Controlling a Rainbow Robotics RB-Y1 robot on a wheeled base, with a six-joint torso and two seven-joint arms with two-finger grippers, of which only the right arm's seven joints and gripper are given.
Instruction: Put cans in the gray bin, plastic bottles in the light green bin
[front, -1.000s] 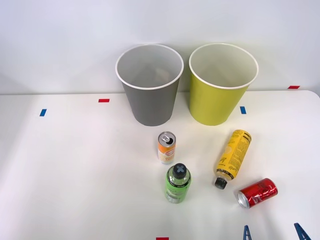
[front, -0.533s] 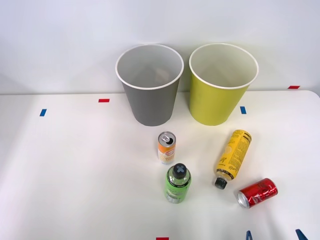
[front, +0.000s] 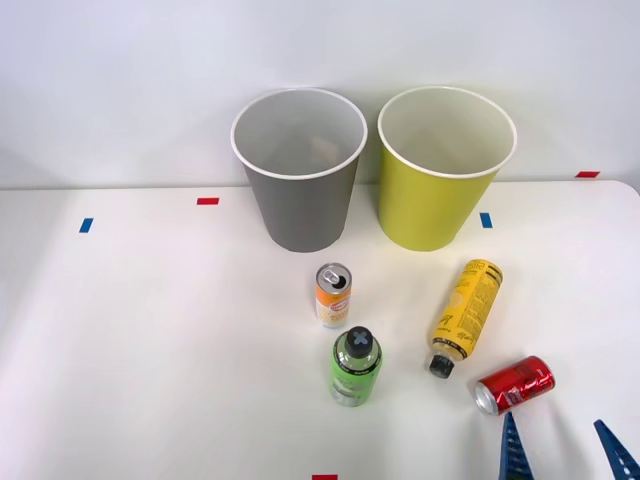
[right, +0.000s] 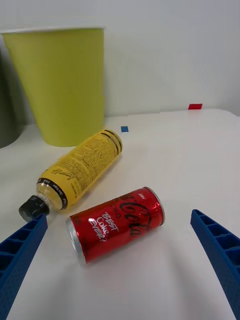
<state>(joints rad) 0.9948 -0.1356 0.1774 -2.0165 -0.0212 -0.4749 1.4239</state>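
Note:
The gray bin's near side (front: 304, 208) hides the bin's bottom, so the red can (front: 515, 384) will go down fully out of view when the robot drops it in.
A red can (front: 515, 384) (right: 117, 223) lies on its side at the table's front right. Just in front of it, near the front edge, my right gripper (front: 565, 452) (right: 120, 270) is open, its blue fingers (right: 217, 252) spread wider than the can. The yellow bottle (front: 465, 315) (right: 76, 173) lies to the can's left, cap toward me. An orange and white can (front: 333, 295) stands upright at the centre, with the green bottle (front: 356, 366) upright in front of it. The gray bin (front: 299, 168) and the light green bin (front: 443, 166) (right: 62, 82) stand side by side at the back.
Small red and blue tape marks (front: 207, 201) dot the white table (front: 150, 340). The table's right edge runs well away from the red can. A white wall rises behind the bins.
My blue fingers dropped toward the front edge, then came forward again and now reach closer to the red can. The cans, bottles and bins have not moved.

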